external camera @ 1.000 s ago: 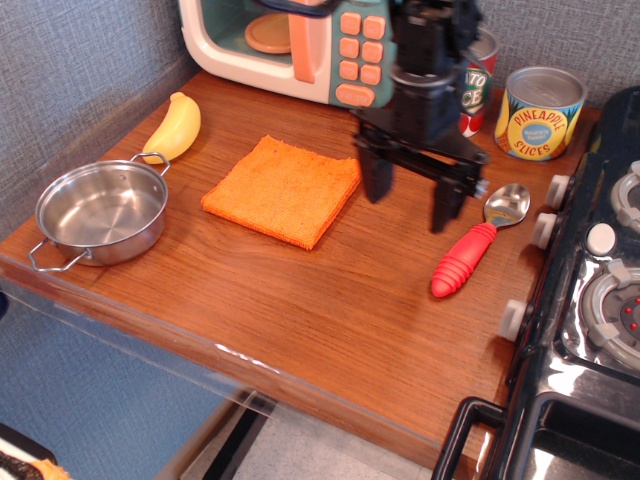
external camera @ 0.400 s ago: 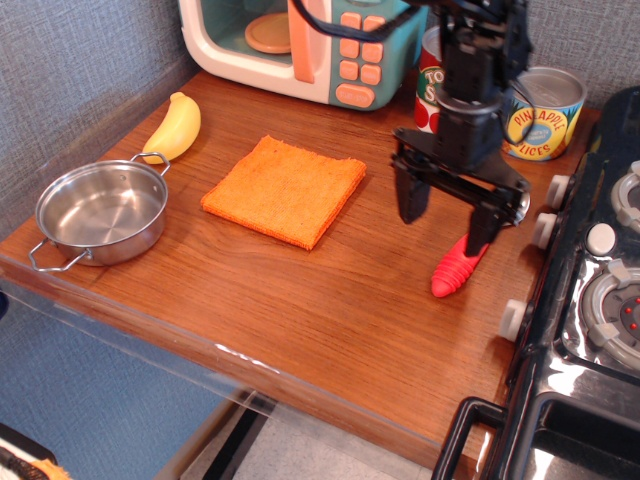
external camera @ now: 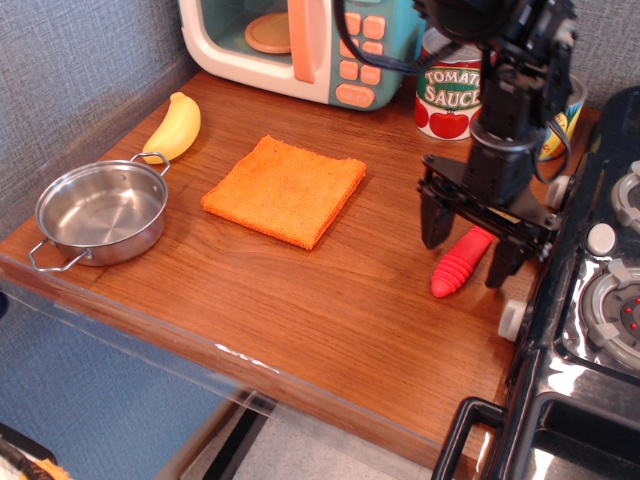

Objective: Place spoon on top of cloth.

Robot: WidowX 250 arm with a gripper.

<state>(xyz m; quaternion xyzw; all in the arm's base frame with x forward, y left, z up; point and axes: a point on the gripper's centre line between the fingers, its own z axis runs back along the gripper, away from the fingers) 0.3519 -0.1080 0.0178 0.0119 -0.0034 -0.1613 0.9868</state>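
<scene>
My gripper will leave the spoon's red handle (external camera: pixel 463 262) reaching past the edge of the orange cloth (external camera: pixel 285 191) when it lays the spoon down, because the cloth lies in a small square.
The spoon's red ribbed handle (external camera: pixel 458 265) lies on the wooden table at the right, near the stove; its silver bowl is hidden behind the arm. The orange cloth (external camera: pixel 285 189) lies flat in the middle of the table. My gripper (external camera: pixel 467 250) is open and hangs right over the spoon, one finger (external camera: pixel 435 222) left of the handle and the other (external camera: pixel 502 262) right of it. It holds nothing.
A steel pan (external camera: pixel 100 212) stands at the front left and a yellow banana (external camera: pixel 176 127) behind it. A toy microwave (external camera: pixel 300 42) and a tomato sauce can (external camera: pixel 447 92) stand at the back. A black stove (external camera: pixel 590 300) borders the table on the right.
My gripper has moved to the right and toward the front, from beside the cloth to over the spoon, straddling its handle. It has stayed open. The spoon and cloth have not moved.
</scene>
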